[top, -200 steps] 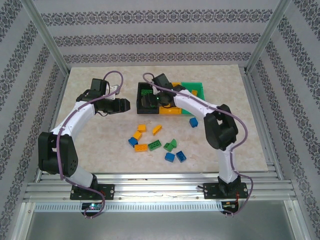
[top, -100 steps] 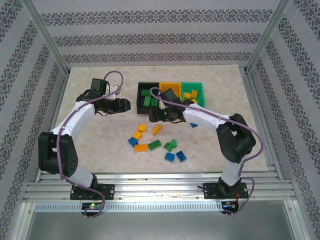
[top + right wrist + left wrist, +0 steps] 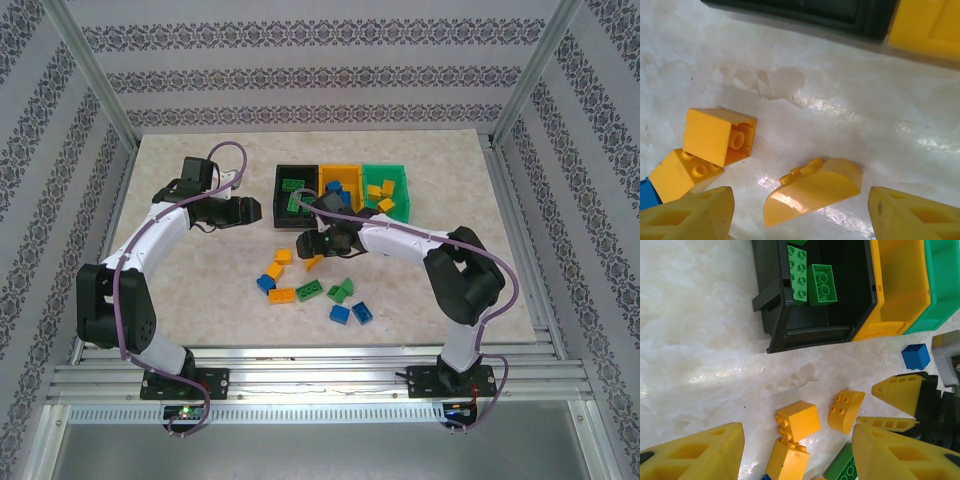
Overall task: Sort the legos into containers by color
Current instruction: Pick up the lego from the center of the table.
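Note:
My right gripper should keep going down until both fingers close on the curved lego point(image 3: 812, 194), as it lies between the open fingers, clear of the orange-yellow cube point(image 3: 720, 136).
My right gripper point(image 3: 312, 246) hangs open just above a curved orange-yellow lego point(image 3: 812, 190), which lies on the table between its fingertips point(image 3: 690, 215). An orange-yellow cube point(image 3: 717, 135) and another orange-yellow brick point(image 3: 682, 172) lie to its left. My left gripper point(image 3: 254, 211) stands open left of the black bin point(image 3: 282, 205), holding nothing. The left wrist view takes in the same curved lego point(image 3: 845, 410), the cube point(image 3: 798, 421) and the right gripper's fingers point(image 3: 900, 390). The black bin point(image 3: 815, 335) holds three green legos point(image 3: 821, 284). Next to it stand the orange-yellow bin point(image 3: 342, 168) and the green bin point(image 3: 385, 168).
Loose legos lie toward the front of the table: blue point(image 3: 265, 283), orange-yellow point(image 3: 282, 295), green point(image 3: 308, 290), green point(image 3: 342, 291), blue point(image 3: 340, 313), blue point(image 3: 361, 311). Another blue lego point(image 3: 915, 356) sits near the bins. The orange-yellow bin holds a blue lego point(image 3: 335, 187); the green bin holds orange-yellow ones point(image 3: 386, 190).
My right arm has swung from over the black bin down toward the front, lowering its open gripper over the curved orange-yellow lego. The left arm has stayed still.

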Controlling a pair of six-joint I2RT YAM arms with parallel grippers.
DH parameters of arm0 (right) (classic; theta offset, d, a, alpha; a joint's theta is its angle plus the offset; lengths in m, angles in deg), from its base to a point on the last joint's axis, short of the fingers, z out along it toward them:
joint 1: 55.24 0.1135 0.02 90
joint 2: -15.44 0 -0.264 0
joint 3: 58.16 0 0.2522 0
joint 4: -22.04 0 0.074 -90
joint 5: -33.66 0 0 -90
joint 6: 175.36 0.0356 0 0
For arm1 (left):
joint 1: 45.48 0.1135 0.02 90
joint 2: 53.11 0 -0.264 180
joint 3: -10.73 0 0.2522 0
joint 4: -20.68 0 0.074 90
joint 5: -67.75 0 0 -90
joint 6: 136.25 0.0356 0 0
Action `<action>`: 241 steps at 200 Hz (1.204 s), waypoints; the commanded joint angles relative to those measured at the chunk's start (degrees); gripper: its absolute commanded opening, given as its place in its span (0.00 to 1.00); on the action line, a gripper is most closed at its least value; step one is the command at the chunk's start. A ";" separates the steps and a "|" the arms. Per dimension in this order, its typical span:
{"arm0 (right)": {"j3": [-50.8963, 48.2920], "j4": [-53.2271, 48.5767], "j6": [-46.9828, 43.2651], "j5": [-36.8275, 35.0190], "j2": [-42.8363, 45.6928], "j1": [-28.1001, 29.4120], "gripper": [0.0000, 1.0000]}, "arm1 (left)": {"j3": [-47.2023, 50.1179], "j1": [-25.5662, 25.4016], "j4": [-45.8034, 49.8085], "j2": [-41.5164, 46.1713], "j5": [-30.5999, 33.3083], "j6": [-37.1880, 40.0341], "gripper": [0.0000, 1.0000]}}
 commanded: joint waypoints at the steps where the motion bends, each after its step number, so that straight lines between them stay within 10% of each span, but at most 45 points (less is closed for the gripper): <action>1: -0.56 -1.00 1.43 -0.31 -1.68 0.97 0.71 | 0.07 0.93 0.33 -0.80 -0.79 0.51 0.59; 83: 2.97 -1.22 2.36 -0.59 -7.84 1.72 0.69 | 0.02 0.88 0.33 -1.28 -1.45 0.56 0.59; 129: 3.63 -0.79 1.23 -0.88 -7.91 1.56 0.29 | -0.07 0.95 0.45 -1.27 -1.11 0.65 0.59; 177: -0.72 1.52 1.38 -1.72 -1.53 -0.84 0.08 | -0.20 0.93 0.52 -1.16 -1.41 0.68 0.59; 241: -4.91 4.09 1.63 -0.82 9.65 -8.82 0.06 | -0.12 0.93 0.33 -1.34 -1.82 0.37 0.59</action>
